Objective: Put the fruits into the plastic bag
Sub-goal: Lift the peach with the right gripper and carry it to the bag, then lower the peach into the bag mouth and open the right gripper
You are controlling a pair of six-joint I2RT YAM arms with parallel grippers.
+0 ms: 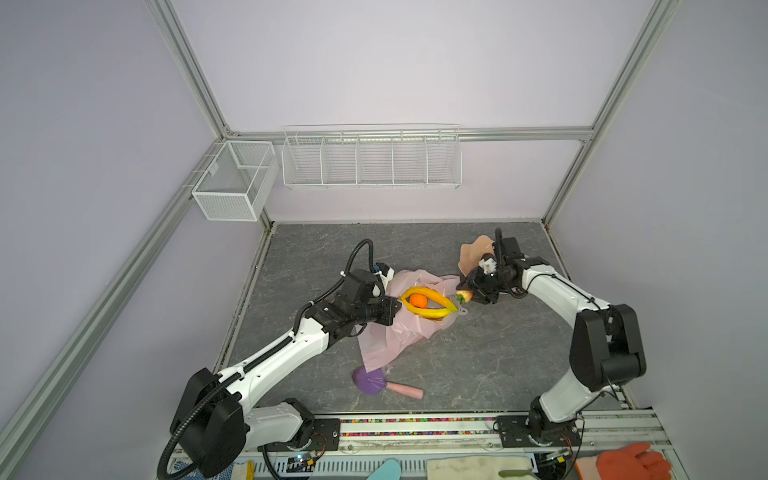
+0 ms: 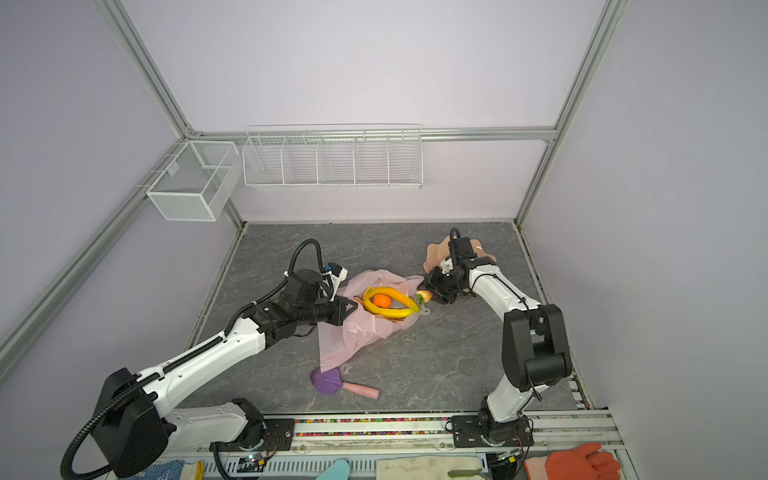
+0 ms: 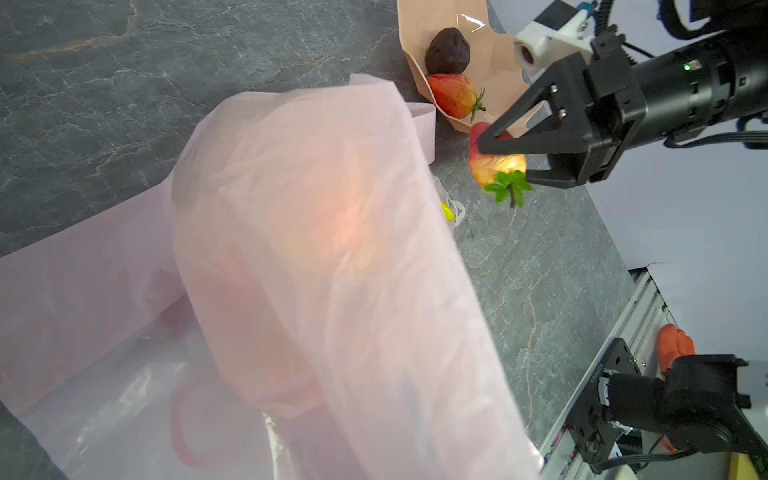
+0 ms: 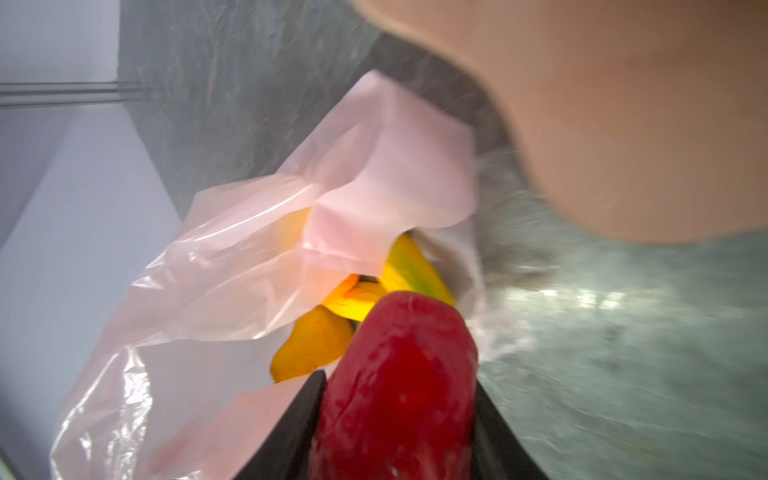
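I should keep carrying the red strawberry with my right gripper until it hangs by the orange (image 2: pixel 381 301) and then let it go, because the plastic bag's opening (image 2: pixel 397 303) is open beside the strawberry.
The pale-pink plastic bag (image 1: pixel 390 336) lies mid-table with its mouth toward the right. Through its clear panel I see two yellow bananas (image 1: pixel 430 309) curved around an orange (image 1: pixel 418 300). My left gripper (image 1: pixel 397 305) sits at the bag's left rim, and in the left wrist view the bag film (image 3: pixel 332 249) drapes over and hides its jaws. My right gripper (image 1: pixel 467 296) is shut on a red strawberry (image 3: pixel 494 164) just right of the bag's mouth, which also shows in the right wrist view (image 4: pixel 403 353). A dark purple-brown ball (image 3: pixel 447 50) and another strawberry (image 3: pixel 453 95) lie in the bowl.
The peach wavy-edged bowl (image 1: pixel 473 251) stands behind my right gripper. A purple round-headed tool with a pink handle (image 1: pixel 374 381) lies near the front, just below the bag. Wire baskets (image 1: pixel 370 158) hang on the back wall. An orange glove (image 1: pixel 631 461) lies past the front rail.
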